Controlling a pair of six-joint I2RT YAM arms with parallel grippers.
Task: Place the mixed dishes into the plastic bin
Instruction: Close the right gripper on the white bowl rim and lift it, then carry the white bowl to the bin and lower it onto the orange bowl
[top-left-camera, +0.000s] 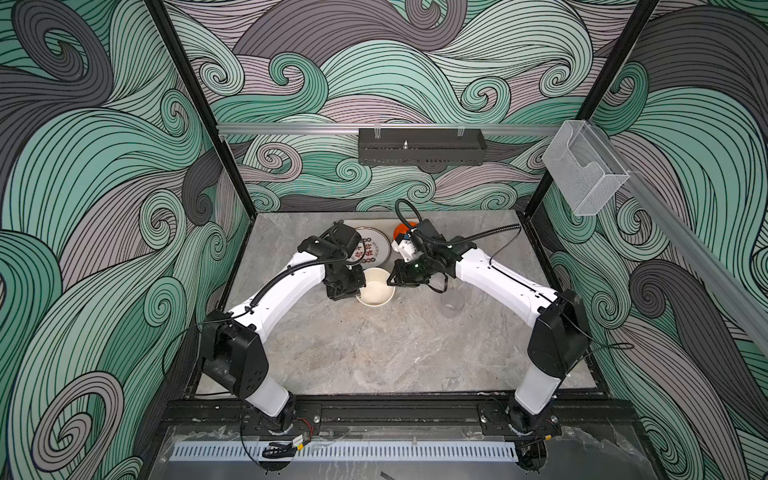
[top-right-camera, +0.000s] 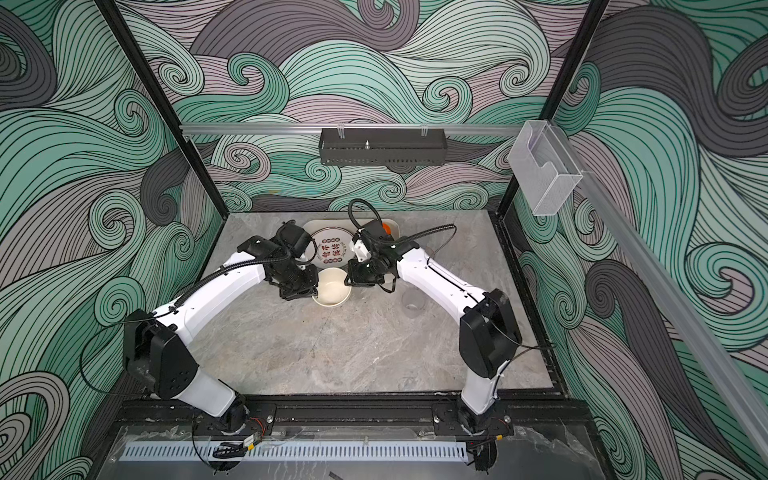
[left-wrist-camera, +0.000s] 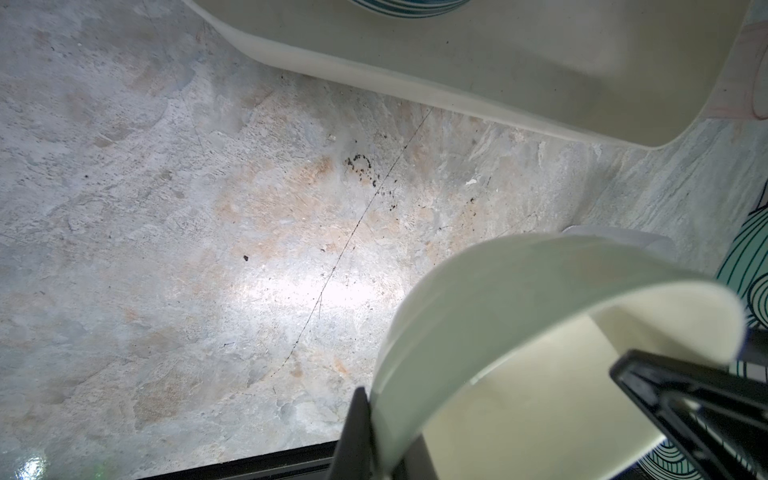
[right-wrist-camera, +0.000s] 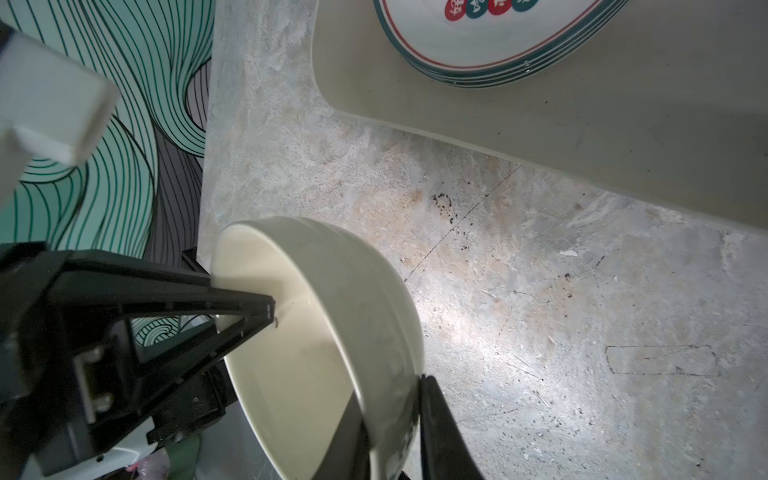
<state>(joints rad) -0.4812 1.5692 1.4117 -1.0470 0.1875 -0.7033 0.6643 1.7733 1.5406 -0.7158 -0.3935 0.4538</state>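
Observation:
The cream bowl's rim (top-left-camera: 360, 293) is held tight by only my left gripper, with my right gripper's fingers still closing around it, so next my right gripper needs to grip the rim before my left gripper opens and moves away; then my right gripper will put the cream bowl on the orange bowl (top-left-camera: 401, 230).
A cream bowl (top-left-camera: 375, 291) sits between both arms, just in front of the plastic bin (top-right-camera: 392, 224). My left gripper (top-left-camera: 357, 291) is shut on its left rim; in the left wrist view the gripper (left-wrist-camera: 382, 419) pinches the bowl's (left-wrist-camera: 540, 299) wall. On the opposite rim my right gripper (top-left-camera: 391, 280) is still closing, and its wrist view shows the fingers on either side of the bowl's wall, not yet (right-wrist-camera: 390, 407) clamping the bowl (right-wrist-camera: 353, 299). Inside the bin (right-wrist-camera: 540, 124) lie a white plate (top-left-camera: 376, 245) with red and black characters and an orange bowl (top-left-camera: 401, 229). A translucent cup (top-left-camera: 453, 303) stands on the table to the right.
A black perforated tray (top-left-camera: 422, 146) hangs on the back rail. A white wire-mesh basket (top-left-camera: 584, 174) is mounted on the right rail. The grey stone table (top-left-camera: 374, 353) stretches toward the front edge, where the arm bases stand.

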